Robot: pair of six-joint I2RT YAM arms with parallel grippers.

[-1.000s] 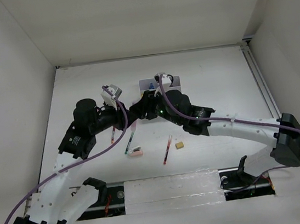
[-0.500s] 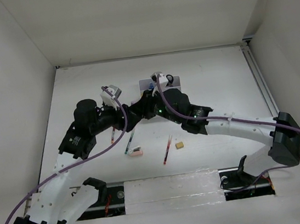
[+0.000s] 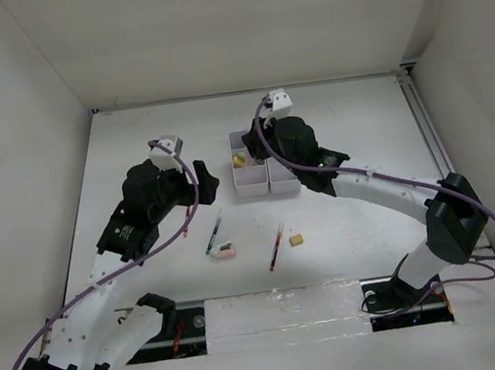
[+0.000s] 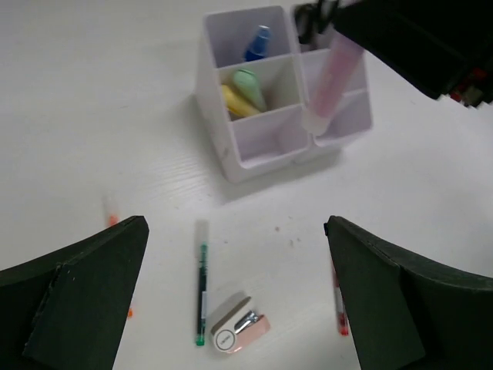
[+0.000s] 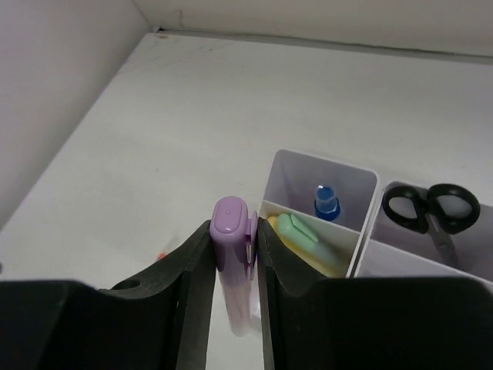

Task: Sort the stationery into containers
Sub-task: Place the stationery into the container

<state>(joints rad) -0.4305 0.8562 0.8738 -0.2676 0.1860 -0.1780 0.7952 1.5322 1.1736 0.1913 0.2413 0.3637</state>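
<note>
The pink marker's lower end (image 4: 316, 122) is hanging out of line with the green marker's compartment. Next, my right gripper turns and moves it over that compartment (image 4: 271, 85) before opening its fingers.
The white organiser (image 3: 252, 181) stands at mid-table. In its compartments are a blue-capped tube (image 5: 326, 202), a green marker (image 5: 300, 230) with a yellow tube, and black-handled scissors (image 5: 431, 208). My right gripper (image 3: 260, 153) hovers over the organiser (image 4: 254, 154), shut on a pink marker (image 4: 333, 75) with a purple cap (image 5: 232, 220); the marker's lower end hangs above the left column. My left gripper (image 3: 203, 183) is open and empty, to the left of the organiser. Below it on the table lie a green pen (image 4: 202, 281) and a pink stapler (image 4: 239, 333).
A red pen (image 3: 276, 246) and a tan eraser cube (image 3: 297, 240) lie in front of the organiser, with the stapler (image 3: 224, 253) and green pen (image 3: 214, 232) to their left. A small orange-tipped item (image 4: 113, 221) lies further left. White walls enclose the table.
My left gripper has opened wide and drawn back to the left. My right gripper, shut on the pink marker, has swung away from it and up over the organiser.
</note>
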